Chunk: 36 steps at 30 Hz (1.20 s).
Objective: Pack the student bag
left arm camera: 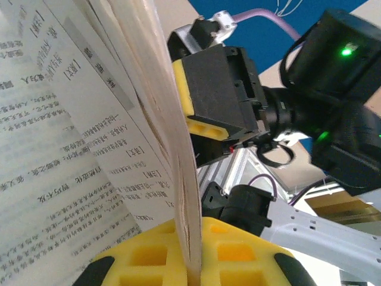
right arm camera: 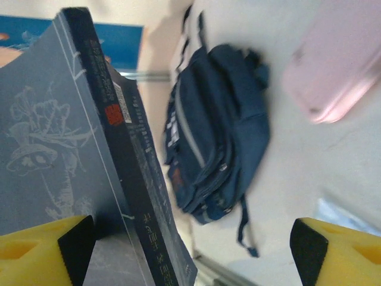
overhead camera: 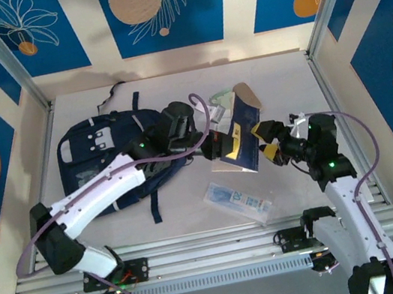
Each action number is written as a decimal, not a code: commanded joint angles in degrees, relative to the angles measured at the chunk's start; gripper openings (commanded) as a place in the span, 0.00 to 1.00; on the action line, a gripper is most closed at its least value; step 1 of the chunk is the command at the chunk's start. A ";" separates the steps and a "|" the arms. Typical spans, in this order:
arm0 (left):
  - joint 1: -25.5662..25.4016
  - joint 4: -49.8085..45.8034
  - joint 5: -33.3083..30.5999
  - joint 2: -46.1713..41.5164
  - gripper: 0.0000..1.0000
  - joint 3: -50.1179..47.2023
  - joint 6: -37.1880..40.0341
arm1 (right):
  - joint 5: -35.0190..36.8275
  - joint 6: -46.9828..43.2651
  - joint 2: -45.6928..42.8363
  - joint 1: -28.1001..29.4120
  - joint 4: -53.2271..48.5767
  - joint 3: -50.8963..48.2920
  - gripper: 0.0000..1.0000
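Note:
The book is hanging open from my left gripper's thin pinch of pages (left arm camera: 187, 199), so my right gripper needs to hold the spine (right arm camera: 126, 152) while my left gripper takes hold of both covers.
The student bag (overhead camera: 106, 151) lies flat on the left of the table, navy with white patches; the right wrist view shows the student bag (right arm camera: 220, 131) beyond the book. A dark blue book (overhead camera: 244, 135) is held up in mid-table. My left gripper (overhead camera: 218, 147) is shut on it, and the yellow fingers (left arm camera: 149, 256) pinch the book's page edge (left arm camera: 178, 149). My right gripper (overhead camera: 268, 143) stands open just right of the book. In its own view the right gripper (right arm camera: 190, 250) is wide open, the book's spine (right arm camera: 119, 155) resting by its left finger (right arm camera: 36, 250).
A clear plastic packet (overhead camera: 238, 202) lies near the front rail. My left arm's white forearm reaches over the bag. Pale green and brown items (overhead camera: 237, 96) lie behind the book. Aluminium posts and rails (overhead camera: 198, 242) frame the table.

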 commanded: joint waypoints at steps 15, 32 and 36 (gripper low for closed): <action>0.60 -1.06 3.04 -7.17 0.00 -4.31 2.38 | -7.60 5.55 -5.69 9.60 20.53 1.83 0.63; 4.26 7.18 -13.89 -18.88 0.69 -22.52 -26.31 | 32.79 6.63 -15.29 17.75 0.68 0.96 0.03; 2.59 31.14 -21.91 -23.29 0.73 -37.41 -45.25 | 44.88 11.42 -15.53 23.81 7.12 -3.30 0.00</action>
